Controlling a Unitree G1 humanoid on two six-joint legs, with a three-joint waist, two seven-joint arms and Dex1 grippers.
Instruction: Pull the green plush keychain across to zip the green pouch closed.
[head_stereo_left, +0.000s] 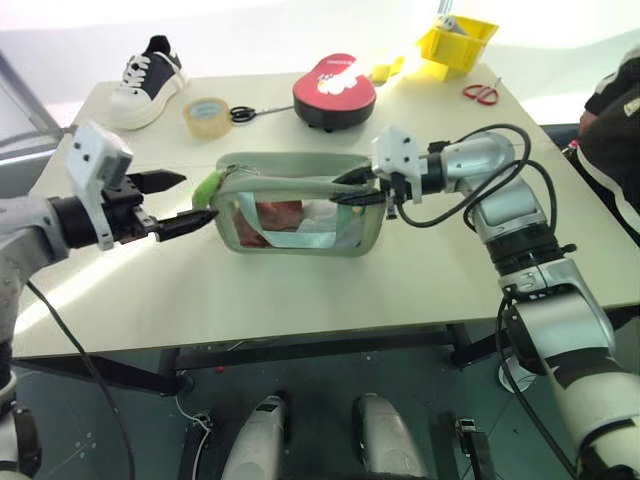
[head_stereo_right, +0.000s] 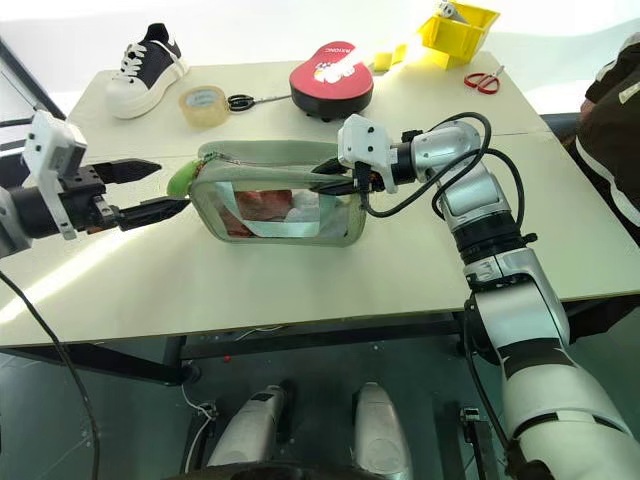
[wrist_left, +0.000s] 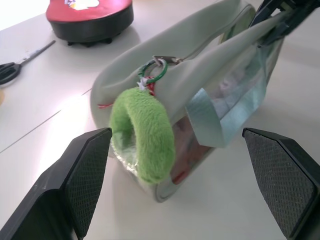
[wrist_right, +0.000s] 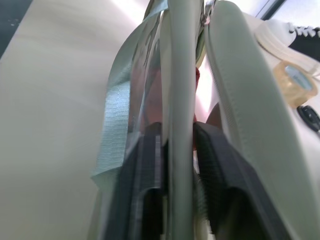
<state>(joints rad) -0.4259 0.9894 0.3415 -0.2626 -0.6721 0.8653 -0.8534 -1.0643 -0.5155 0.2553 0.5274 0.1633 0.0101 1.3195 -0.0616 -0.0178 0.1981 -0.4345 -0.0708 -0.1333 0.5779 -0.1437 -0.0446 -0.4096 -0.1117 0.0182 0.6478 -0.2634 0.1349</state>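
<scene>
The metal slider sits where the lips part, so it will follow the keychain and close the lips behind it when I pull across.
The green pouch stands mid-table, its zipper top gaping, red contents showing through the clear window. The green plush keychain hangs from a small ring at the pouch's left end and also fills the middle of the left wrist view. My left gripper is open just left of the keychain, one finger on each side, touching nothing. My right gripper is partly open on the rim of the pouch's right end; its pads straddle the near lip of the opening.
Behind the pouch stand a red oval case, a tape roll, black scissors and a shoe. A yellow bin and red scissors lie far right. A person is at the right edge.
</scene>
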